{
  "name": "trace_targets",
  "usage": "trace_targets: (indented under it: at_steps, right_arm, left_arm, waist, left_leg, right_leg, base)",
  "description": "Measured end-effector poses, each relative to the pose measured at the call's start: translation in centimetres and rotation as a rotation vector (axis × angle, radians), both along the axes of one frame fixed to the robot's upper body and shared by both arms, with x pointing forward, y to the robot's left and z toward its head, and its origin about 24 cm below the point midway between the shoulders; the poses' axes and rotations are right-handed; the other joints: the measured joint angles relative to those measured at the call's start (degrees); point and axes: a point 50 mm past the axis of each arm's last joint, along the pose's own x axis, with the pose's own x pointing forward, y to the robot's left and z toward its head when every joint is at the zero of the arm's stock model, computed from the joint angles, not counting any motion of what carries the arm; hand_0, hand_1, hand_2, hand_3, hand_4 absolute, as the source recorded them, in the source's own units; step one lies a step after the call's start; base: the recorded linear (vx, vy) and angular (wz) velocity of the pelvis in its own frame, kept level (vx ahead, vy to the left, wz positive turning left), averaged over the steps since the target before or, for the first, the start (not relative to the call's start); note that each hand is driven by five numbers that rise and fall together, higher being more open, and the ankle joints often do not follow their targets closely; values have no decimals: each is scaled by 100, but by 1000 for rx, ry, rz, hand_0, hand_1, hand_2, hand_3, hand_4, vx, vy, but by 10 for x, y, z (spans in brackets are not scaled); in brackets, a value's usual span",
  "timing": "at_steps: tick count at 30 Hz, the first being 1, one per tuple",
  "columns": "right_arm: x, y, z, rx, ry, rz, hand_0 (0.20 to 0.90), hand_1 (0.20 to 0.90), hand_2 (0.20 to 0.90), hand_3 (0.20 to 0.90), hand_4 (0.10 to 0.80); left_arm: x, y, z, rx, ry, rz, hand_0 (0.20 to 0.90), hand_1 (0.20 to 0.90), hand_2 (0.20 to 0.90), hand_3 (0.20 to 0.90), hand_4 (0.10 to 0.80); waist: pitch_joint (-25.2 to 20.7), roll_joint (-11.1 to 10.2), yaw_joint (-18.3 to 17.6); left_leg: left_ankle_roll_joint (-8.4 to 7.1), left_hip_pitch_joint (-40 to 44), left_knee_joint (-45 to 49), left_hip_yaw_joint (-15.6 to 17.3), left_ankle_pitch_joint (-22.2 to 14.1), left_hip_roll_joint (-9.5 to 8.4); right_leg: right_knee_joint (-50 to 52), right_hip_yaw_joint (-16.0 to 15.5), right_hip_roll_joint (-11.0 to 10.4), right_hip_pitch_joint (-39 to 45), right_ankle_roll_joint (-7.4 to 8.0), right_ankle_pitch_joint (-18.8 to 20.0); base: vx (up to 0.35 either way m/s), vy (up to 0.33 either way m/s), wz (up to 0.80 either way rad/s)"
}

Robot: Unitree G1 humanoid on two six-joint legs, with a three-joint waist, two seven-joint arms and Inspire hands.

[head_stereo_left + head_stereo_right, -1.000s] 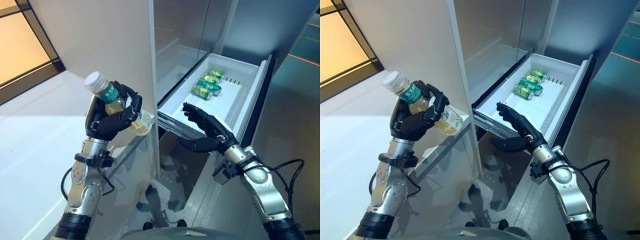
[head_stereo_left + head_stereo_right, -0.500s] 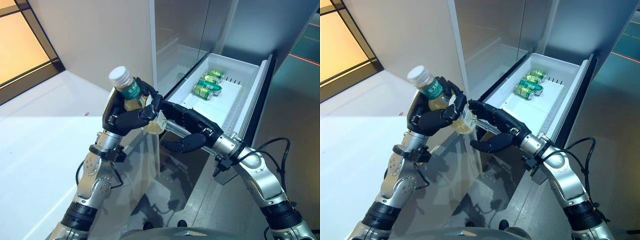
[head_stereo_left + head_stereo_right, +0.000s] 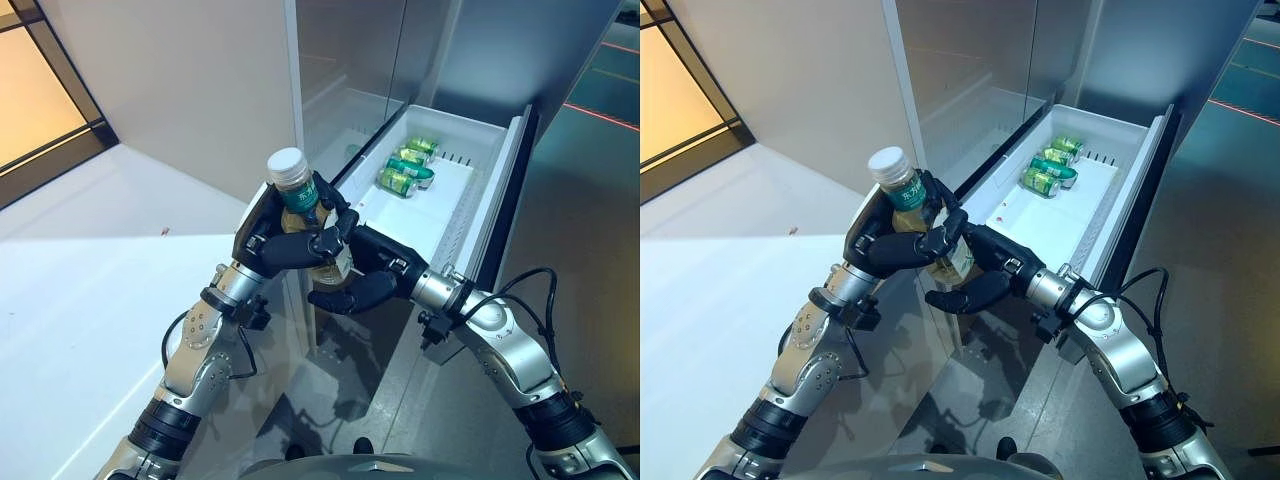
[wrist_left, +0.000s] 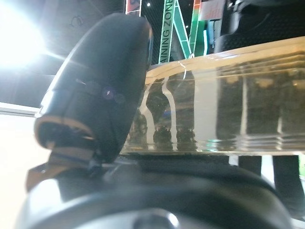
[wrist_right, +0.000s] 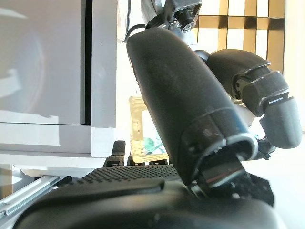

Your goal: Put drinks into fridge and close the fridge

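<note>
I expect the pale yellow bottle (image 3: 312,222) to stay in place when I lay it down in the drawer, because it has a squared lower end with flat sides (image 5: 143,130).
My left hand (image 3: 282,246) is shut on a clear bottle (image 3: 297,193) of pale yellow drink with a white cap and a green label, held nearly upright in front of the fridge's near corner. My right hand (image 3: 366,278) is open, with its fingers stretched along the bottle's lower end and its thumb below it. In the left wrist view the bottle (image 4: 238,105) lies across my left hand's thumb (image 4: 100,95). Behind both hands the white fridge drawer (image 3: 425,215) stands pulled out, with several green cans (image 3: 405,171) at its far end.
The grey fridge wall (image 3: 340,60) rises behind the drawer, and its white side panel (image 3: 200,90) stands to the left. The drawer's dark front edge (image 3: 505,200) runs along its right side. A white surface (image 3: 70,300) spreads at lower left.
My left hand has carried the bottle rightwards and a little down, towards the drawer. My right hand has come left and now lies against the bottle's lower end.
</note>
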Motion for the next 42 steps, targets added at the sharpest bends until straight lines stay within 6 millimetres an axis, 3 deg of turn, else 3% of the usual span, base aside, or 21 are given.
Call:
trace_targets:
  at_steps: [6, 7, 8, 9, 10, 12, 24, 25, 26, 27, 32, 36, 42]
  right_arm:
    - [0, -1, -2, -10, 32, 10, 900, 900, 900, 900, 800]
    - [0, -1, -3, -7, 41, 10, 775, 775, 775, 755, 655]
    - [0, -1, -3, -1, 53, 12, 775, 775, 775, 755, 655]
    - [0, -1, -4, 5, 65, 12, 484, 484, 484, 414, 314]
    - [0, -1, -4, 10, 76, 12, 451, 451, 451, 376, 276]
    - [0, -1, -6, 3, 95, 4, 300, 300, 300, 200, 100]
    - [1, -4, -12, -33, 139, -40, 300, 300, 300, 200, 100]
    - [1, -4, -12, -33, 136, -44, 300, 300, 300, 200, 100]
    - [1, -3, -11, -35, 122, -54, 300, 300, 300, 200, 100]
    - [1, -3, -10, -42, 102, -62, 300, 300, 300, 200, 100]
    - [2, 0, 3, -74, -78, -131, 300, 300, 300, 200, 100]
    - [9, -4, 18, -143, -274, -298, 300, 300, 300, 200, 100]
    - [36, -51, 17, -281, -370, -697, 300, 300, 300, 200, 100]
  left_arm:
    - [-2, -4, -4, 100, -9, -10, 300, 300, 300, 200, 100]
    - [-2, -4, -4, 105, -10, -10, 300, 300, 300, 200, 100]
    - [-2, -4, -4, 113, -12, -9, 300, 300, 300, 200, 100]
    - [-2, -4, -4, 122, -14, -9, 300, 300, 300, 200, 100]
    - [-2, -3, -4, 131, -18, -8, 300, 300, 300, 200, 100]
    - [-2, -4, -4, 172, -31, -7, 300, 300, 300, 200, 100]
    - [-3, -13, -6, 238, -43, -33, 300, 300, 300, 200, 100]
    - [-3, -13, -6, 236, -43, -32, 324, 324, 324, 227, 127]
    - [-3, -13, -6, 233, -44, -28, 526, 526, 526, 464, 364]
    - [-3, -13, -5, 230, -50, -27, 900, 900, 900, 900, 800]
    - [-2, -13, 5, 166, -115, 2, 900, 900, 900, 900, 800]
    - [-1, -12, 19, 54, -151, 42, 900, 900, 900, 900, 800]
    - [-11, -18, 69, -83, -362, 2, 900, 900, 900, 900, 800]
  waist:
    - [0, 0, 5]
    - [0, 0, 3]
    - [0, 0, 3]
    - [0, 0, 2]
    - [0, 0, 2]
    - [0, 0, 0]
    - [-1, -1, -19]
    - [-1, -1, -19]
    - [-1, -2, -19]
    - [-1, -2, -16]
    - [-1, -2, -12]
    - [-1, -11, -4]
    - [7, -30, 139]
  left_leg:
    - [0, 1, 0, 2, 0, 0]
    - [0, 2, 0, 4, 0, 1]
    - [0, 3, 0, 7, 0, 1]
    - [0, 3, 0, 9, 0, 1]
    - [0, 3, 0, 9, 0, 1]
    - [0, 4, 1, 10, 0, 1]
    - [-1, 52, 0, 18, -1, 4]
    - [-1, 52, 0, 18, -1, 4]
    - [-1, 52, 0, 18, -1, 4]
    - [-1, 52, 0, 18, -1, 4]
    - [-1, 47, 0, -2, -1, 1]
    - [0, 41, 0, -27, -1, -4]
    - [0, 27, 0, -78, -1, -11]
  right_leg:
    - [0, 0, 1, 1, -11, 8]
    - [0, 1, 1, 1, -11, 8]
    - [0, 3, 1, 1, -11, 8]
    - [0, 4, 2, 1, -12, 9]
    - [0, 4, 2, 1, -12, 9]
    - [0, 4, 2, 1, -12, 10]
    - [0, 10, 4, 49, -12, 11]
    - [0, 10, 4, 49, -13, 13]
    - [0, 10, 4, 49, -14, 14]
    - [0, 10, 4, 50, -14, 14]
    - [0, 9, 3, 49, -16, 16]
    - [0, 6, -1, 49, -16, 16]
    - [1, -31, -6, 57, -16, 16]
  base:
    - [0, 0, 0]
    - [0, 0, 0]
    - [0, 0, 0]
    - [0, 0, 0]
    - [0, 0, 0]
    - [0, 0, 0]
    - [0, 0, 0]
    - [0, 0, 0]
    - [0, 0, 0]
    - [0, 0, 0]
    - [0, 0, 0]
    - [0, 0, 0]
    - [3, 2, 4]
